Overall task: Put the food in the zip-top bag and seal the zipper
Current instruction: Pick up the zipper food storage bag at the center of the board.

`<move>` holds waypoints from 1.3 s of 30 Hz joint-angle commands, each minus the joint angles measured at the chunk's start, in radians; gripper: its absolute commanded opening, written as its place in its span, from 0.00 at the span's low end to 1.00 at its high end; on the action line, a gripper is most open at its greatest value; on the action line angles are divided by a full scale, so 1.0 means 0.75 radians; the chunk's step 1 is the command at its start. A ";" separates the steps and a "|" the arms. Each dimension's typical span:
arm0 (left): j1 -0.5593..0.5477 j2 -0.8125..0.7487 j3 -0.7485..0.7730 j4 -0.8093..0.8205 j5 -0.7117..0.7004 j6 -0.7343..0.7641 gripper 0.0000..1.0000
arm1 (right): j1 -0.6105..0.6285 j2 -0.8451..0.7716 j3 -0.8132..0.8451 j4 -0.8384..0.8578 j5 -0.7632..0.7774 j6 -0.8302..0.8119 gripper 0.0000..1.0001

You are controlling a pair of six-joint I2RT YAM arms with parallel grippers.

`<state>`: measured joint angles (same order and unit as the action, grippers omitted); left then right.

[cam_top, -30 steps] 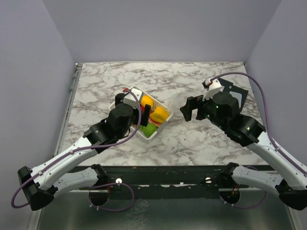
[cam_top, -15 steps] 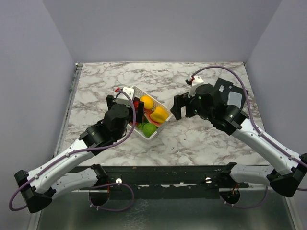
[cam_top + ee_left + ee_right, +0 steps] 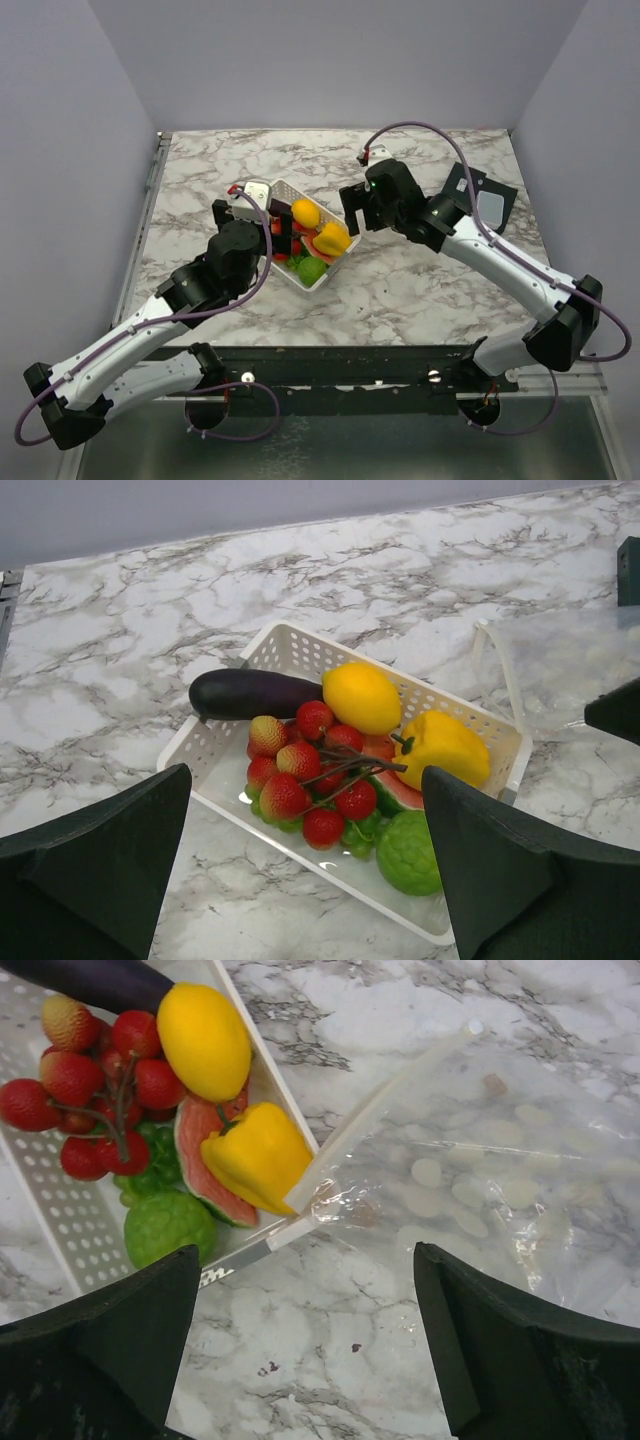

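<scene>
I am going to lift the bag's edge, and the clear zip-top bag's opening (image 3: 385,1095) will gape open then, because the slider (image 3: 473,1028) is at the zipper's far end.
The food lies in a white basket (image 3: 215,742): a purple eggplant (image 3: 255,693), a lemon (image 3: 362,697), a yellow pepper (image 3: 258,1155), a red berry cluster (image 3: 300,775), a watermelon slice (image 3: 200,1165) and a green knobbly fruit (image 3: 410,852). The clear zip-top bag (image 3: 490,1180) lies flat and empty on the marble to the right of the basket. Its zipper strip (image 3: 385,1105) rests against the basket's rim by the pepper. My left gripper (image 3: 252,220) hovers open over the basket's near-left side. Over the bag's mouth edge my right gripper (image 3: 365,212) hangs open, holding nothing.
A flat black plate with a grey panel (image 3: 482,200) lies on the marble at the right. A metal rail (image 3: 150,200) runs along the table's left edge. Grey walls close in the back and sides.
My right arm has swung left from the right side until it is over the bag beside the basket. The left gripper has shifted a little left and back. Both stay open.
</scene>
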<state>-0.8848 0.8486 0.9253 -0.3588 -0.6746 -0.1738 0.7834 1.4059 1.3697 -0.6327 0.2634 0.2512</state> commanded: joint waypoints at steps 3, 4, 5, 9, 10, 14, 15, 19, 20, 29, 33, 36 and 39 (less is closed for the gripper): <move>-0.004 -0.033 -0.002 -0.019 -0.028 -0.016 0.99 | 0.000 0.183 0.127 -0.093 0.261 0.026 0.91; -0.003 -0.035 -0.001 -0.019 -0.026 -0.016 0.99 | -0.001 0.214 0.150 -0.105 0.292 0.035 0.91; -0.003 -0.036 0.000 -0.020 -0.025 -0.017 0.99 | 0.000 0.247 0.174 -0.124 0.319 0.046 0.91; -0.002 -0.043 0.000 -0.020 -0.015 -0.020 0.99 | -0.001 0.381 0.271 -0.159 0.389 0.075 0.89; -0.002 -0.045 0.000 -0.020 -0.013 -0.018 0.99 | -0.001 0.408 0.298 -0.161 0.405 0.076 0.89; -0.002 -0.064 -0.007 -0.018 -0.019 -0.022 0.99 | -0.005 0.521 0.380 -0.183 0.434 0.075 0.86; -0.003 -0.068 -0.007 -0.018 -0.022 -0.022 0.99 | -0.008 0.551 0.400 -0.193 0.443 0.076 0.86; -0.002 -0.085 -0.010 -0.018 -0.042 -0.027 0.99 | -0.023 0.663 0.486 -0.232 0.466 0.069 0.82; -0.003 -0.089 -0.010 -0.017 -0.044 -0.029 0.99 | -0.027 0.687 0.503 -0.240 0.476 0.070 0.81; -0.003 -0.111 -0.017 -0.018 -0.022 -0.041 0.99 | -0.044 0.860 0.622 -0.297 0.567 0.064 0.78; -0.004 -0.122 -0.015 -0.016 -0.019 -0.044 0.99 | -0.053 0.930 0.679 -0.340 0.633 0.062 0.76; -0.003 -0.131 -0.015 -0.015 -0.015 -0.046 0.99 | -0.062 0.962 0.698 -0.348 0.656 0.057 0.74; -0.002 -0.139 -0.015 -0.016 -0.010 -0.047 0.99 | -0.070 0.991 0.704 -0.356 0.658 0.056 0.72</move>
<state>-0.8848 0.7612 0.9241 -0.3622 -0.6815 -0.2008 0.7406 2.1082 1.8679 -0.8604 0.7006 0.2943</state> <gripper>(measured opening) 0.988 0.733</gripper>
